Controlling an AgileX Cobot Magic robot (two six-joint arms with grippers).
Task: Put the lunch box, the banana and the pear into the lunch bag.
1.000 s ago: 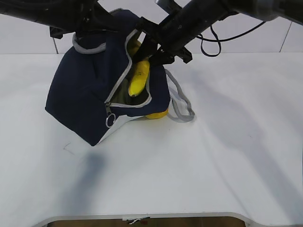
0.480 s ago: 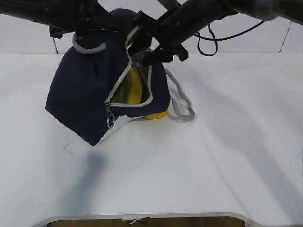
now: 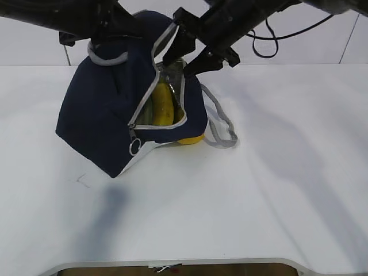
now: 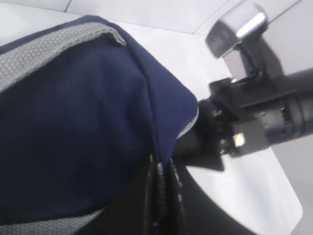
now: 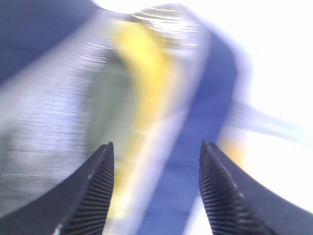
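Observation:
My gripper will lift the pear, and since the lunch bag's grey handle loops loosely beside it, the pear should come clear of the handle and lunch bag.
The navy lunch bag hangs tilted, one corner on the table, its zipper mouth gaping toward me. My left gripper is shut on the bag's top fabric; the jaws pinch a fold. The banana lies inside the mouth beside the pale green lunch box. My right gripper hovers open just above the mouth, with nothing between its fingers. In the blurred right wrist view the gripper is open over the banana. The pear peeks out from under the bag's right edge, on the table.
A grey webbing handle loops out onto the white table right of the bag. The zipper's ring pull dangles at the mouth's lower end. The right arm crosses close to the bag's top.
The banana left my right gripper and slid down into the bag. The right jaws spread wider and lifted slightly. The left grip and the bag stayed put.

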